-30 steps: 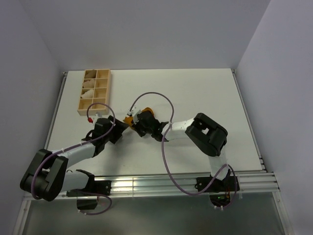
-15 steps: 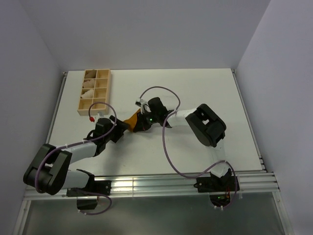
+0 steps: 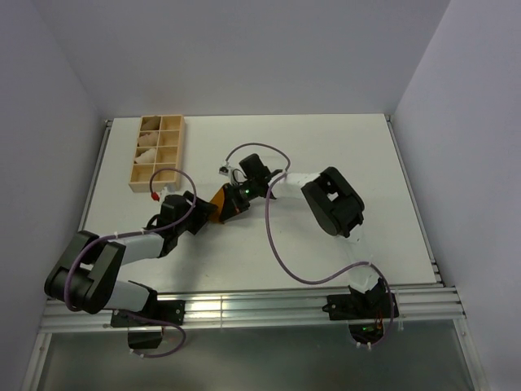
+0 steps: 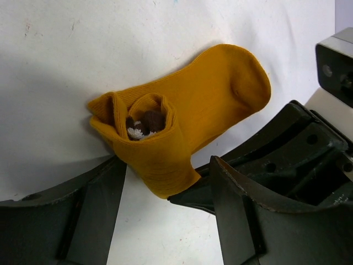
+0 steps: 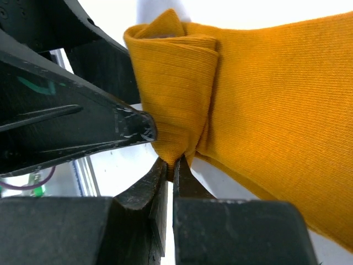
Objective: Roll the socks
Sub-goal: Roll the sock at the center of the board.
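Observation:
Only one corner of the roll's lower end (image 4: 192,177) is between my right gripper's fingers. That gripper should open, move back and close across that end's full width (image 4: 164,181) before it rolls any further.
The mustard-orange sock (image 4: 209,94) lies on the white table, its cuff end rolled up with the dark brown, white-striped cuff (image 4: 142,123) tucked inside the roll. In the top view the sock (image 3: 218,201) shows between the two grippers. My left gripper (image 4: 165,165) is open, its fingers standing on either side of the roll's near end. My right gripper (image 5: 172,163) is shut on a fold of the sock (image 5: 265,94) at the roll's lower edge. Its dark fingers (image 4: 220,179) show in the left wrist view, and a left finger (image 5: 83,124) shows in the right wrist view.
A wooden compartment tray (image 3: 134,177) with pale cream rolled bundles (image 3: 148,147) stands at the back left. The left arm (image 3: 134,244) reaches in from the near left. The right arm (image 3: 330,199) and its purple cable (image 3: 273,252) cross the table's middle.
My right wrist has swung away toward the far side and its arm has shifted left, still pinching the sock. More orange fabric shows between the grippers. The left gripper has edged slightly right.

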You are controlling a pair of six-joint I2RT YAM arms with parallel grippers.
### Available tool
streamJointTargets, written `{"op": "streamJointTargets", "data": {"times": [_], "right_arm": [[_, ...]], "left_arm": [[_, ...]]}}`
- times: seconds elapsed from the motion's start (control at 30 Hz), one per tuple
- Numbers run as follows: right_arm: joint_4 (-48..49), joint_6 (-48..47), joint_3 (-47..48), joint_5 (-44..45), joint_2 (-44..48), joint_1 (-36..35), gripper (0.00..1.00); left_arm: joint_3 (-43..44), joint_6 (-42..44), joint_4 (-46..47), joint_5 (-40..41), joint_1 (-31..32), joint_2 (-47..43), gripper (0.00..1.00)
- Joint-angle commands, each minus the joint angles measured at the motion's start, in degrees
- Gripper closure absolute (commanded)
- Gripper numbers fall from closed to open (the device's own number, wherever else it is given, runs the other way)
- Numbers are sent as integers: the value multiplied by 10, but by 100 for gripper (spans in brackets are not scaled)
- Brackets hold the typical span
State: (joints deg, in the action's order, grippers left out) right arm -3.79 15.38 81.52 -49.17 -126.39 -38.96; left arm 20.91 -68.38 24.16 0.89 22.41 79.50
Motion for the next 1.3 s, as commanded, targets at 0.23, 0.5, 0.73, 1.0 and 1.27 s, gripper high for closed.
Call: {"op": "streamJointTargets", "data": {"times": [0.23, 0.5, 0.73, 1.0, 1.27], "right_arm": [[-57, 32, 37, -49, -59, 15, 100], [-103, 15, 68, -51, -74, 20, 100], [-96, 3, 51, -17, -44, 20, 88], [-22, -49, -83, 181, 148, 6, 44], [84, -174, -204, 491, 275, -105, 25]], "left_arm": [[-8, 4, -10, 12, -2, -1, 33], [10, -11, -17, 13, -2, 45, 57], [28, -16, -38, 8, -2, 65, 82], [48, -11, -68, 0, -2, 70, 88], [57, -8, -77, -14, -2, 78, 89]]}}
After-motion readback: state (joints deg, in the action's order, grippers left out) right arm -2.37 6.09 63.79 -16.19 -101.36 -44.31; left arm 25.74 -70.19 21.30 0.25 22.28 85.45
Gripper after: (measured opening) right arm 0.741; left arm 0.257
